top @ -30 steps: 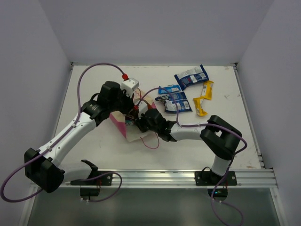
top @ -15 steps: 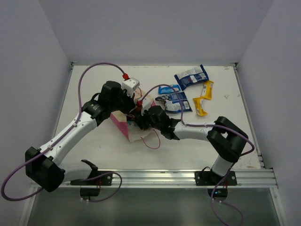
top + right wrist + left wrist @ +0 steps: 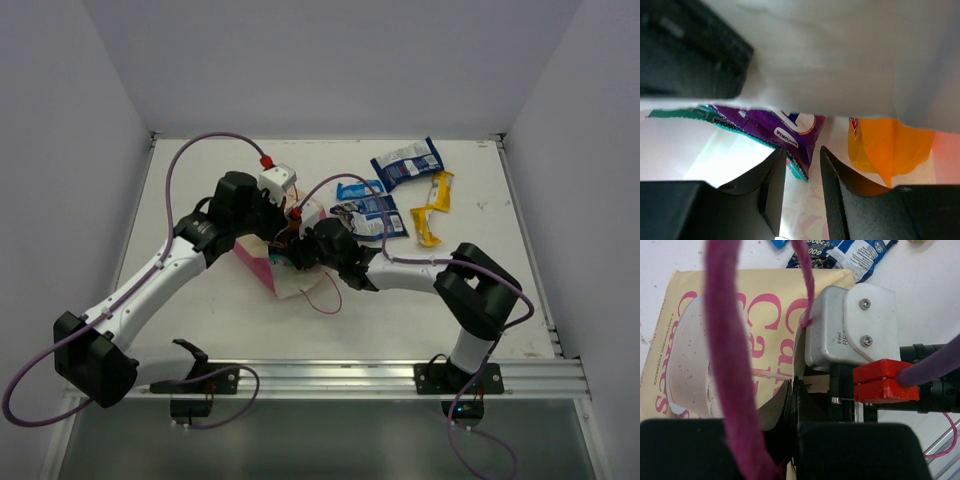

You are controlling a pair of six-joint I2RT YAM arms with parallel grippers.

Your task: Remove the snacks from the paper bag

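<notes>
The teal-green packet's edge [image 3: 796, 170] lies under the purple packet's corner at my right gripper's fingertips, so next I back off and pinch the purple corner [image 3: 802, 159] alone.
The paper bag [image 3: 268, 268] lies on its side, its mouth facing right, cream lettered front [image 3: 735, 335] up. My left gripper [image 3: 277, 236] is shut on the bag's upper rim [image 3: 795, 390], holding the mouth up. My right gripper [image 3: 300, 256] reaches inside the bag, jaws open [image 3: 802, 151]. Inside lie a purple packet [image 3: 775, 125] on a teal-green packet [image 3: 677, 113], their corner dipping between my right fingertips, and an orange packet [image 3: 885, 145] to the right. Out on the table are blue-and-white packets [image 3: 405, 162] [image 3: 372, 214] and two yellow packets [image 3: 433, 208].
A pink-red cord handle [image 3: 322, 296] trails on the table in front of the bag. The right wrist's silver camera [image 3: 850, 325] sits close against the bag's mouth. White walls bound the table at the left, back and right.
My right gripper has risen a little inside the bag and its jaws have opened. The left gripper keeps its hold on the rim.
</notes>
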